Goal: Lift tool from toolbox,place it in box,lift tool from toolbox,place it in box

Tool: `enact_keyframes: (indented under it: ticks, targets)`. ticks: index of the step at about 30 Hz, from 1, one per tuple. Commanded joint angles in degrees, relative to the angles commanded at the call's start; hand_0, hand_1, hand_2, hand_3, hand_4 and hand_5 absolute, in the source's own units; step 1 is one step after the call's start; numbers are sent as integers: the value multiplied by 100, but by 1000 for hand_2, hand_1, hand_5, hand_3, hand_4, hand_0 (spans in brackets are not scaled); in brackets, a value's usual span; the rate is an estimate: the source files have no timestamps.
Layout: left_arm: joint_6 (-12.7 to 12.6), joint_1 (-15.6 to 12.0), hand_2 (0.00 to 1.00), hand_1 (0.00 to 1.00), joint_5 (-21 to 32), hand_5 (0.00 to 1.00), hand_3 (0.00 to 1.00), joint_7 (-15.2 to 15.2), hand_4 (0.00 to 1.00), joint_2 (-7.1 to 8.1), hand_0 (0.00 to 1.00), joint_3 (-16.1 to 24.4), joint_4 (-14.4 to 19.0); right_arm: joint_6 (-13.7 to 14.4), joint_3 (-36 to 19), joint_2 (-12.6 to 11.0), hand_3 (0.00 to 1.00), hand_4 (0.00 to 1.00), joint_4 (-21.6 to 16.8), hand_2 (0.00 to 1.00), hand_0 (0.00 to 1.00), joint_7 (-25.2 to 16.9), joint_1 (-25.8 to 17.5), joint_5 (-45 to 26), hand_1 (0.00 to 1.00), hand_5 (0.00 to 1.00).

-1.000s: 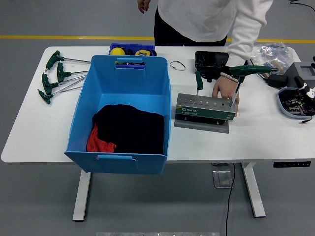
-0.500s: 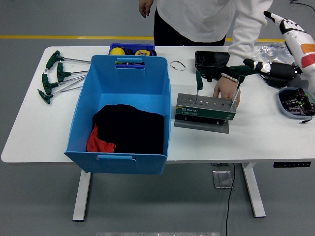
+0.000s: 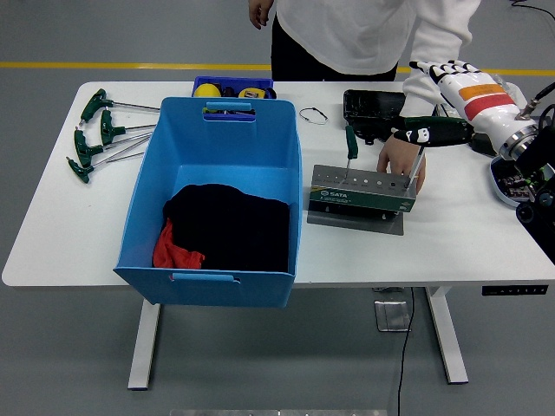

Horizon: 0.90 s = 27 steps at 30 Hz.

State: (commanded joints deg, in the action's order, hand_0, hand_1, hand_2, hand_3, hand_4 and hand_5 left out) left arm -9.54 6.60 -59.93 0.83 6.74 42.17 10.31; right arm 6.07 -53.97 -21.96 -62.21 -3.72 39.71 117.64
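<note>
The wrench's stem runs down (image 3: 414, 173) into the tool rack's top. So I expect the T-handle wrench (image 3: 436, 132) to come free with a longer, partly hidden stem when I lift.
A grey tool rack (image 3: 360, 192) stands on the white table (image 3: 451, 251), right of the big blue box (image 3: 147, 186). Two green-handled tools stand in it: one near its left end (image 3: 349, 143) and a T-handle wrench (image 3: 442, 130) at its right end. My right hand (image 3: 431, 97), white with an orange patch, comes in from the right and hovers just above the wrench handle, fingers spread and holding nothing. A person's hand (image 3: 396, 160) rests on the rack's right end. The box holds black cloth (image 3: 230, 225) and red cloth (image 3: 173, 251).
Several green T-handle wrenches (image 3: 100, 130) lie at the table's left end. Behind the box sits a small blue tray (image 3: 232, 87) with yellow items. A black case (image 3: 371, 108) lies behind the rack, and a tray of parts (image 3: 512, 184) at the right edge.
My right arm has come in from the right edge and swung left and down, so the hand now sits over the T-handle wrench. The person's hand stays on the rack.
</note>
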Motion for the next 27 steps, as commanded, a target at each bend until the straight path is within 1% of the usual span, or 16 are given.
enact_keyframes:
  ticks: [5,6,11,12,17,18,23,24,27]
  targets:
    - [18,-1,708,719,27,629,673,20,688,6,737,-40,0,-7,271,184,818,998,355,732,883,34,195,-56,715,681]
    - [24,-2,708,721,41,629,675,24,688,8,739,-60,0,-11,310,225,743,998,417,628,812,42,228,-51,607,680]
    - [39,2,708,721,81,629,675,29,688,13,739,-124,0,5,298,400,743,998,707,628,812,80,333,71,607,680]
    - [38,2,708,720,83,628,673,27,688,13,736,-126,0,14,290,417,680,998,748,526,721,82,346,80,497,676]
    - [27,0,708,720,77,628,673,18,688,9,736,-90,0,39,307,458,680,998,986,526,721,122,422,194,497,676]
    - [25,1,707,719,84,629,674,16,688,8,733,-94,0,32,300,464,661,998,1051,502,682,139,438,243,473,688]
    - [34,2,707,719,111,629,674,10,688,17,733,-106,0,4,273,460,661,998,1224,502,682,182,448,321,473,688]
    - [32,1,706,717,112,628,674,9,688,16,731,-105,0,-4,275,457,567,998,1242,410,497,176,445,322,383,693]
    - [27,9,706,717,139,628,674,4,688,14,731,-134,0,100,278,436,567,998,1289,410,497,74,415,383,383,693]
